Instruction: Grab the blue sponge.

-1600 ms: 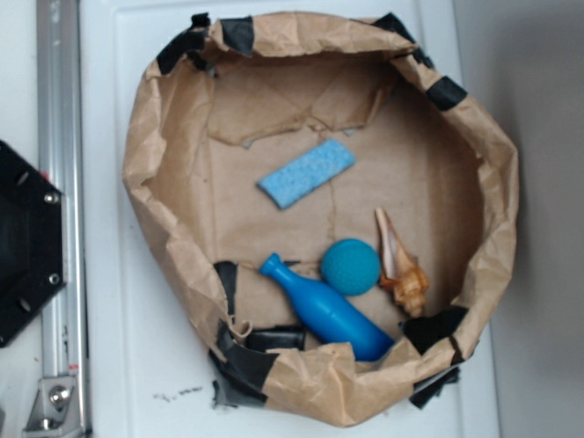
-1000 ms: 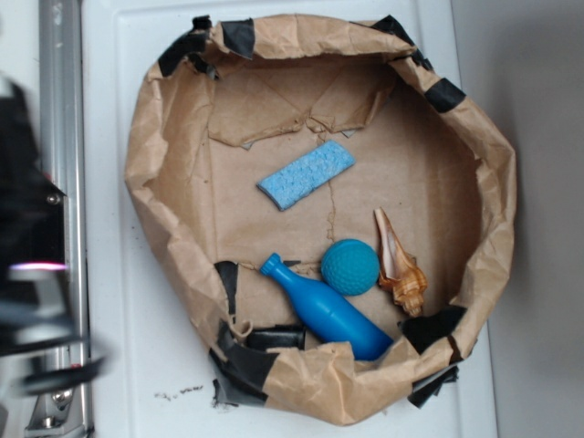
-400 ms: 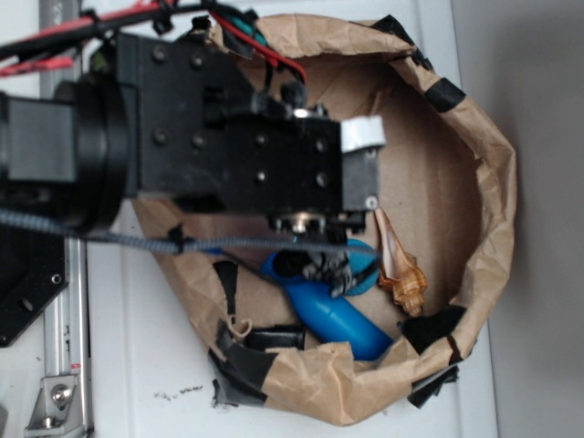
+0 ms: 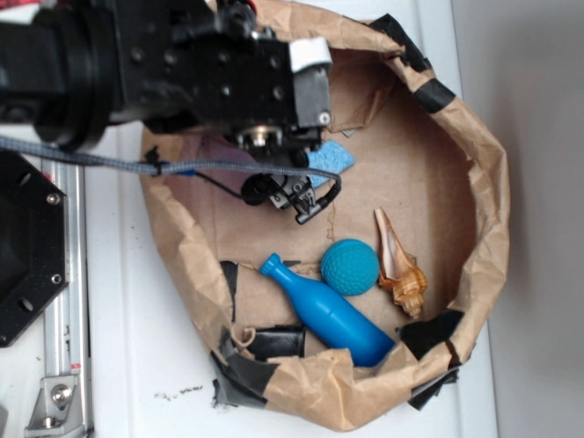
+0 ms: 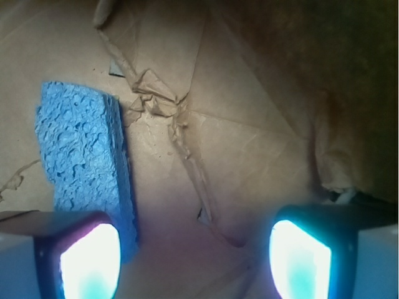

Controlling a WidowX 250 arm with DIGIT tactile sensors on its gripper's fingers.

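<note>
I expect the blue sponge (image 4: 334, 162) to keep its slab shape and stick out beyond the fingers when I lift it, because the sponge's thick side (image 5: 121, 165) runs straight along its length.
The blue sponge (image 4: 330, 157), a light-blue porous slab, lies on the brown paper floor of the bag. In the exterior view only its right end shows from under the black arm. In the wrist view the blue sponge (image 5: 81, 159) lies lengthwise at the left, its near end beside and partly behind the left fingertip (image 5: 90, 261). My gripper (image 5: 194, 261) is open, with only bare creased paper between the two glowing pads. Seen from outside, the gripper (image 4: 290, 193) hangs over the bag's upper-left part, just below and left of the sponge's visible end.
A glossy blue bottle (image 4: 326, 311), a teal dimpled ball (image 4: 350, 266) and a tan shell (image 4: 400, 266) lie in the lower part of the bag. The crumpled paper wall (image 4: 488, 210) with black tape rings everything. A metal rail (image 4: 62, 274) and black plate (image 4: 27, 246) stand at left.
The arm came in from the left, covered the bag's middle, then shifted up and left. The sponge's right end, the ball and the bottle's neck show again.
</note>
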